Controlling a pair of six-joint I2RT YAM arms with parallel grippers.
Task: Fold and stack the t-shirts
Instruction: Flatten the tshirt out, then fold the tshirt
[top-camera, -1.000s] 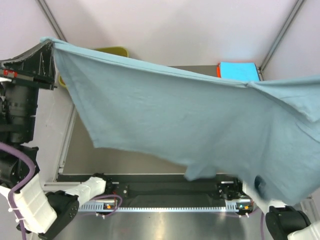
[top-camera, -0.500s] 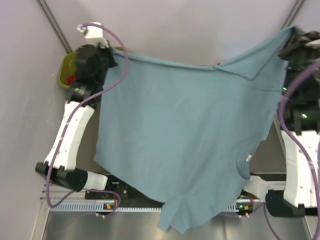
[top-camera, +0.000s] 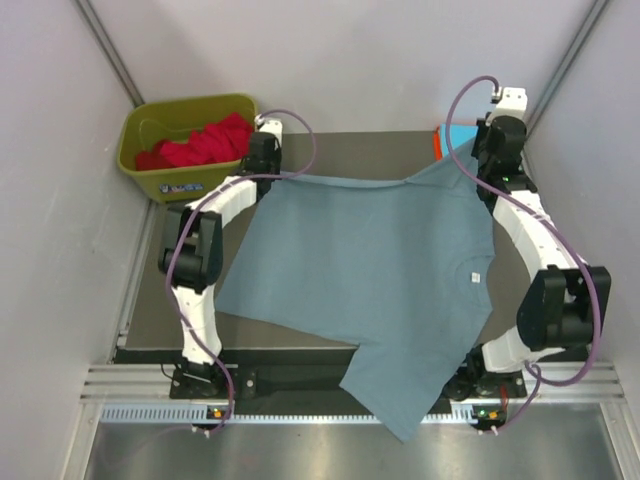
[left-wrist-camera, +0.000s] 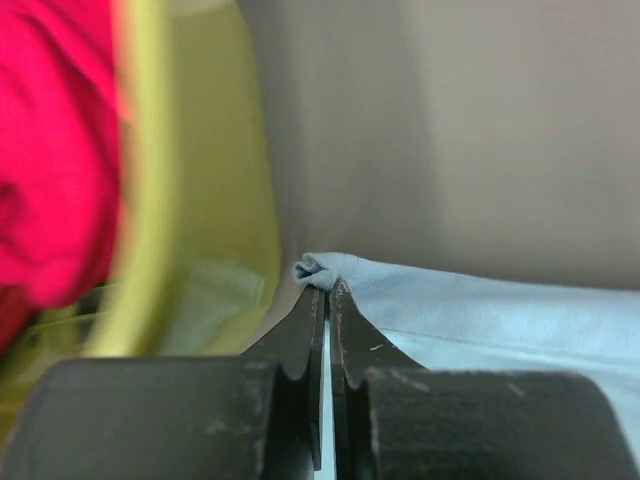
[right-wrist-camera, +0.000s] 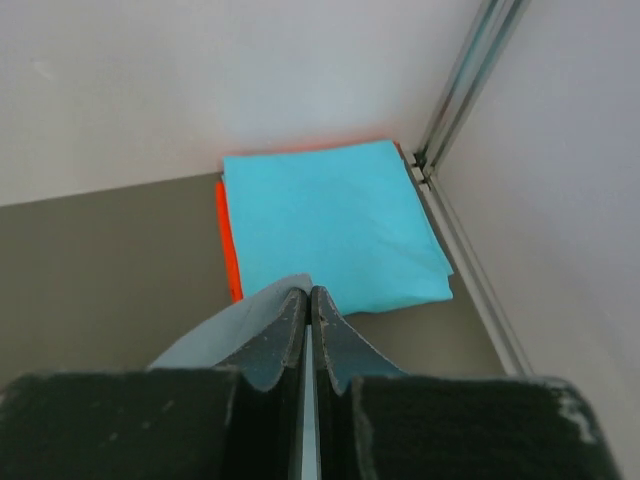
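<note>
The bin's side (top-camera: 224, 174) is next to my left gripper and the cyan t-shirt is under my right gripper, so next I put both corners back down over the grey-blue t-shirt (top-camera: 275, 217).
The dusty grey-blue t-shirt (top-camera: 370, 270) lies spread over the table, its small neck label (top-camera: 476, 276) at the right and one part hanging over the near edge. My left gripper (top-camera: 266, 172) is shut on its far left corner (left-wrist-camera: 330, 268), close to the bin. My right gripper (top-camera: 472, 166) is shut on the far right corner (right-wrist-camera: 235, 322). A folded bright cyan t-shirt (right-wrist-camera: 330, 220) lies on an orange one (right-wrist-camera: 224, 240) in the far right corner of the table. Red t-shirts (top-camera: 205, 140) fill the bin.
The olive-green plastic bin (top-camera: 150, 176) stands on the table's far left corner, its wall (left-wrist-camera: 215, 180) right beside my left fingers. A metal frame post (right-wrist-camera: 465, 85) rises behind the folded stack. Pale walls close in on all sides.
Both arms have swung down and away from the camera, carrying the grey-blue shirt from hanging high in the air to lying spread on the table. Both grips held.
</note>
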